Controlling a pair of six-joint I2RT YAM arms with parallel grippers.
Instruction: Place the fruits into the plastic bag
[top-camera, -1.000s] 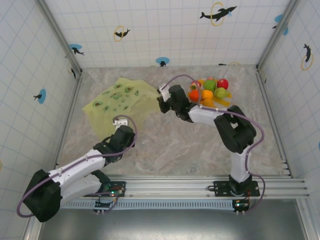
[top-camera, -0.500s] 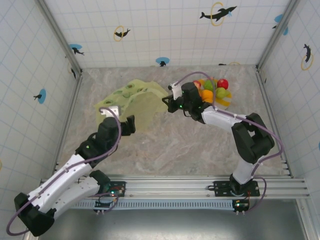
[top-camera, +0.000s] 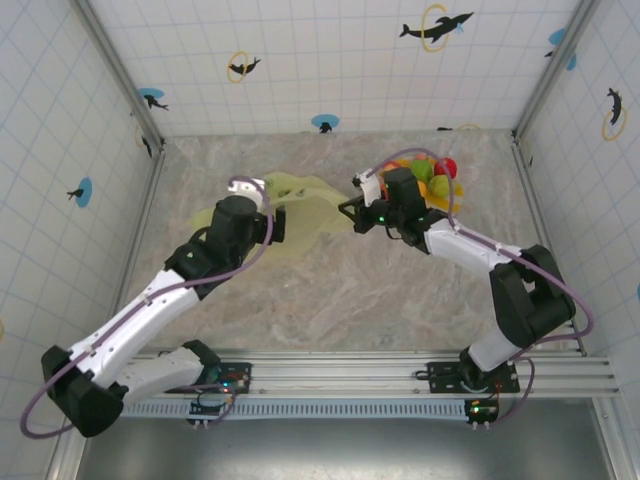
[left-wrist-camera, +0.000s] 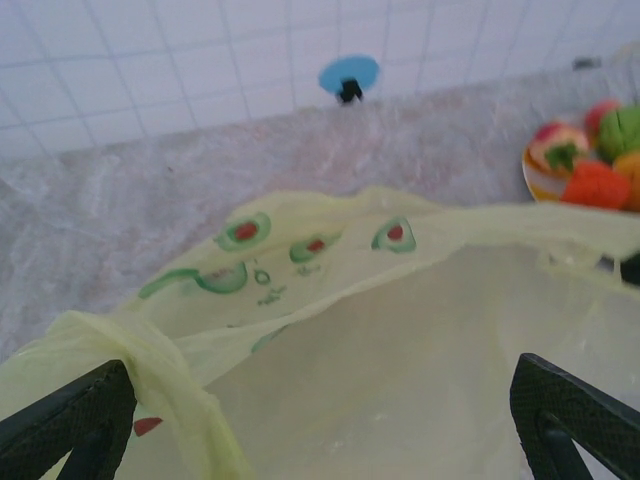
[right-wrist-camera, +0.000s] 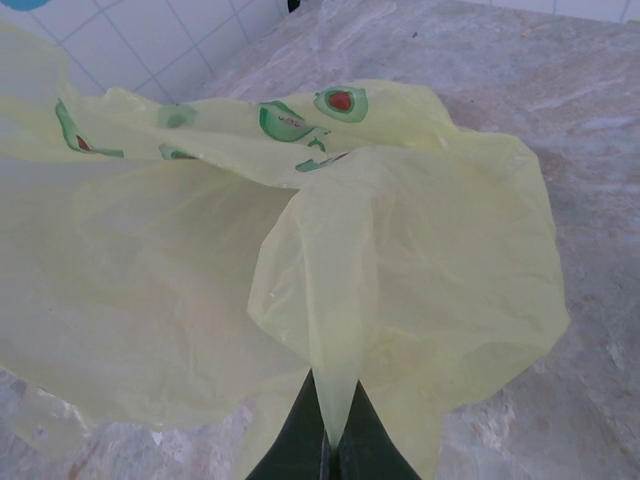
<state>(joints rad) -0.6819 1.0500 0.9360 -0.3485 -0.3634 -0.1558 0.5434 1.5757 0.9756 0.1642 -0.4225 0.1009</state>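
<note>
The plastic bag's fold (top-camera: 335, 197) is held by my right gripper beside the fruits, so next my left gripper pinches the avocado-marked side (top-camera: 288, 187) before my right gripper opens and gets fruit.
The plastic bag (top-camera: 305, 205) lies crumpled at mid-table, yellow-green with dark avocado marks. My right gripper (top-camera: 350, 213) is shut on a pinched fold of the plastic bag (right-wrist-camera: 300, 250), and that fold rises from between the fingers of the right gripper (right-wrist-camera: 333, 440). My left gripper (top-camera: 272, 222) hovers over the bag's left side. Its jaws are wide open with nothing between them, and the left gripper (left-wrist-camera: 320, 400) looks down on the plastic bag (left-wrist-camera: 400, 320). The fruits (top-camera: 432, 172), red, orange and green, are piled on a plate behind the right wrist. The same fruits (left-wrist-camera: 590, 160) sit at the upper right of the left wrist view.
The striped plate (top-camera: 456, 190) holds the fruit pile near the back right. Tiled walls close in the table at the back and both sides. Bare marble table (top-camera: 330, 290) lies in front of the bag.
My left gripper has opened wide and swung from the near table up over the bag. My right gripper has pulled the bag's edge to the right, towards the plate.
</note>
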